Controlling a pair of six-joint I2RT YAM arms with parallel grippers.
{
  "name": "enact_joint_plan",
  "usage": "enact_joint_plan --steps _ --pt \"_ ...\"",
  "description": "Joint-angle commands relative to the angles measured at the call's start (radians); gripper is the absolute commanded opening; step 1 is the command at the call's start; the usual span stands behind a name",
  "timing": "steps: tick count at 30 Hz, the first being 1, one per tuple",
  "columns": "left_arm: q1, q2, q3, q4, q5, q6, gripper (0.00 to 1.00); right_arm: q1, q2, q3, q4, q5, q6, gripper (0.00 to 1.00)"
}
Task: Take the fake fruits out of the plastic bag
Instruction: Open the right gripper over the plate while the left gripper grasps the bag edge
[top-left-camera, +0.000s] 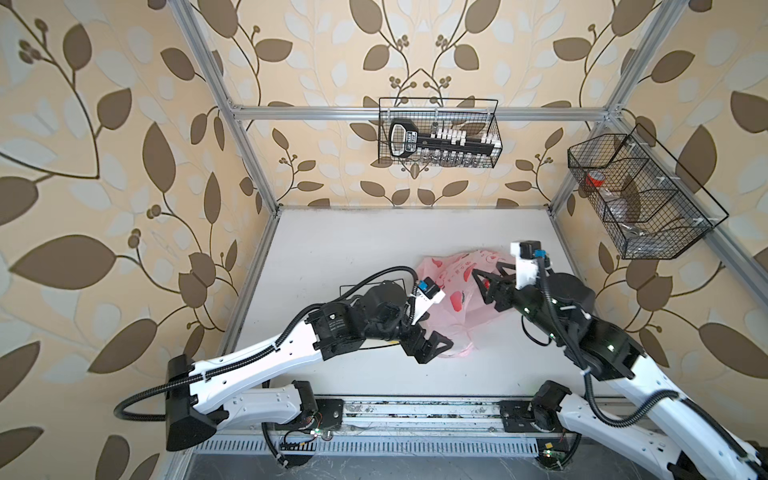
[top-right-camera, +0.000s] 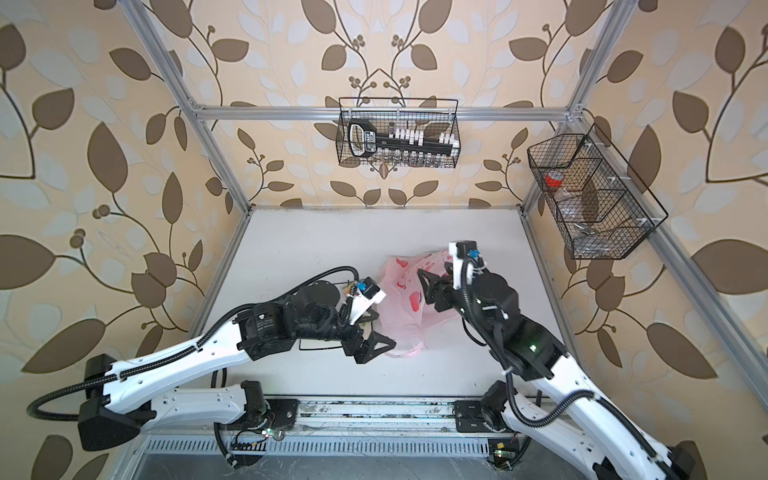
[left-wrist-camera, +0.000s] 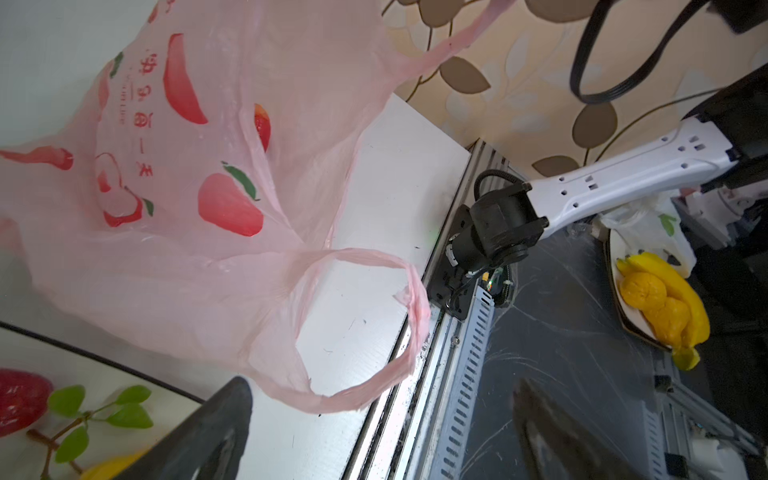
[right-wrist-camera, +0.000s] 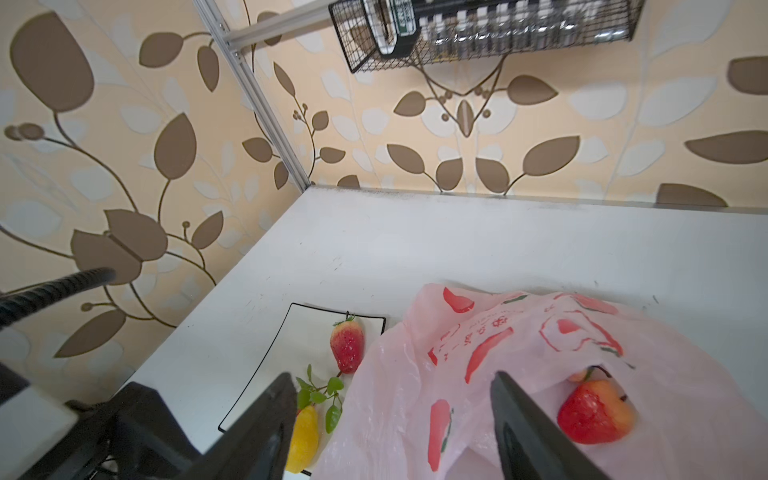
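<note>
A red fruit (left-wrist-camera: 262, 127) shows past the edge of the printed film, so the robot should expect more fake fruits hidden deeper inside the plastic bag (left-wrist-camera: 180, 188).
The plastic bag (top-left-camera: 465, 291) (top-right-camera: 409, 299) lies crumpled mid-table, pink with red peach prints. In the right wrist view a red-orange fake fruit (right-wrist-camera: 594, 411) with a stem sits inside the bag (right-wrist-camera: 519, 353). A strawberry (right-wrist-camera: 348, 345) and a yellow pear (right-wrist-camera: 305, 436) with green leaves lie on a white black-rimmed plate (right-wrist-camera: 282, 345) beside it. My right gripper (top-left-camera: 490, 272) (right-wrist-camera: 395, 415) is open above the bag's film. My left gripper (top-left-camera: 442, 345) (left-wrist-camera: 382, 449) is open beside the near handle loop (left-wrist-camera: 374, 324), holding nothing. A red fruit (left-wrist-camera: 262, 126) shows through the film.
The left arm covers most of the plate in both top views. Wire baskets hang on the back wall (top-left-camera: 438, 133) and the right wall (top-left-camera: 640, 195). A metal rail (top-left-camera: 415, 411) runs along the table's front edge. Beyond the table a dish of yellow fruit (left-wrist-camera: 660, 299) shows.
</note>
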Motion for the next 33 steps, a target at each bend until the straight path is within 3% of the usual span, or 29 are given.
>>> enact_joint_plan --steps 1,4,8,15,18,24,29,33 --pt "-0.094 0.107 0.120 -0.108 -0.114 0.165 0.96 -0.001 -0.108 -0.037 -0.088 0.073 0.051 0.74" --pt "-0.167 0.226 0.218 -0.190 -0.220 0.212 0.95 -0.002 -0.186 -0.044 -0.099 0.105 0.061 0.73" --pt "-0.200 0.342 0.292 -0.252 -0.332 0.224 0.94 -0.002 -0.227 -0.016 -0.123 0.122 0.063 0.73" --pt "-0.226 0.429 0.342 -0.290 -0.377 0.239 0.89 -0.001 -0.259 0.007 -0.141 0.125 0.067 0.73" --pt "-0.227 0.466 0.372 -0.315 -0.414 0.233 0.77 -0.001 -0.268 0.012 -0.145 0.126 0.067 0.73" --pt "-0.227 0.465 0.378 -0.287 -0.437 0.211 0.43 -0.001 -0.280 0.026 -0.164 0.137 0.065 0.73" --pt "-0.227 0.352 0.262 -0.157 -0.502 0.156 0.10 -0.001 -0.275 0.038 -0.181 0.129 0.063 0.73" --pt "-0.227 0.197 0.105 0.018 -0.581 0.071 0.00 -0.001 -0.253 0.047 -0.177 0.120 0.044 0.73"
